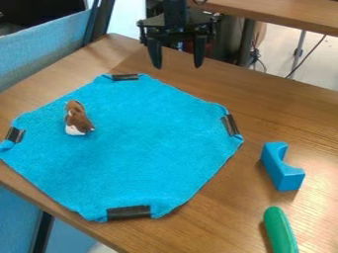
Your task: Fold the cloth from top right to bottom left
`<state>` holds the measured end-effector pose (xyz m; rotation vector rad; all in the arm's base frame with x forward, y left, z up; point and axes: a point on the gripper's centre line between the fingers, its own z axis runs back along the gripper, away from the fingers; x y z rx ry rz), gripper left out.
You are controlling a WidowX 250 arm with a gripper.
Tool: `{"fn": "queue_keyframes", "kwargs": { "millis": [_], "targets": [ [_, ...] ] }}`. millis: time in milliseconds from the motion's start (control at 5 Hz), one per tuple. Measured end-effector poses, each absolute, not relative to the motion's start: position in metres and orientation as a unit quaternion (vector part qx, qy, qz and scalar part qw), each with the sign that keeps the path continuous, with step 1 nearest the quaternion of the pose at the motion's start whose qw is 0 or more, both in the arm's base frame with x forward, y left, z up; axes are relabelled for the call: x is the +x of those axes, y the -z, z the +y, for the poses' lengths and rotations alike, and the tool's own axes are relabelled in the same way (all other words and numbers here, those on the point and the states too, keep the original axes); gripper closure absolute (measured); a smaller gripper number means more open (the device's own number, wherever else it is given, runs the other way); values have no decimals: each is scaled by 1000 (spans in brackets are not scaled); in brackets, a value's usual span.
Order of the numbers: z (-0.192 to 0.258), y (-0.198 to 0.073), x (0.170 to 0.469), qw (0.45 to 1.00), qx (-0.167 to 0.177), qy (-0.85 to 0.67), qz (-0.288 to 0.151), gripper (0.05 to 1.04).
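The plush toy sits near the black strip across from where the fold starts, so the blue cloth will flop over and cover it when I fold.
My gripper (178, 62) hangs at the top of the camera view, open, its two black fingers apart with nothing between them. It is above the table's far part, beyond the cloth's top edge. The blue cloth (145, 148) lies spread flat on the wooden table, with black strips at its four corners: top, right, bottom and left. A small brown and white plush toy (78, 119) rests on the cloth's upper left part.
To the right of the cloth, a blue arch-shaped block (280, 168) sits on the table (284, 108). A green cylindrical object (280, 230) lies at the lower right. Another wooden table (297, 14) stands behind.
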<state>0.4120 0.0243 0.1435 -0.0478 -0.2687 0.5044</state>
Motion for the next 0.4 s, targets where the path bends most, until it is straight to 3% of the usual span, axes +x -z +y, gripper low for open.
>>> {"fn": "queue_keyframes", "kwargs": {
  "millis": [400],
  "targets": [
    [5, -113, 419, 954, -10, -272, -124, 84]
  ]
}}
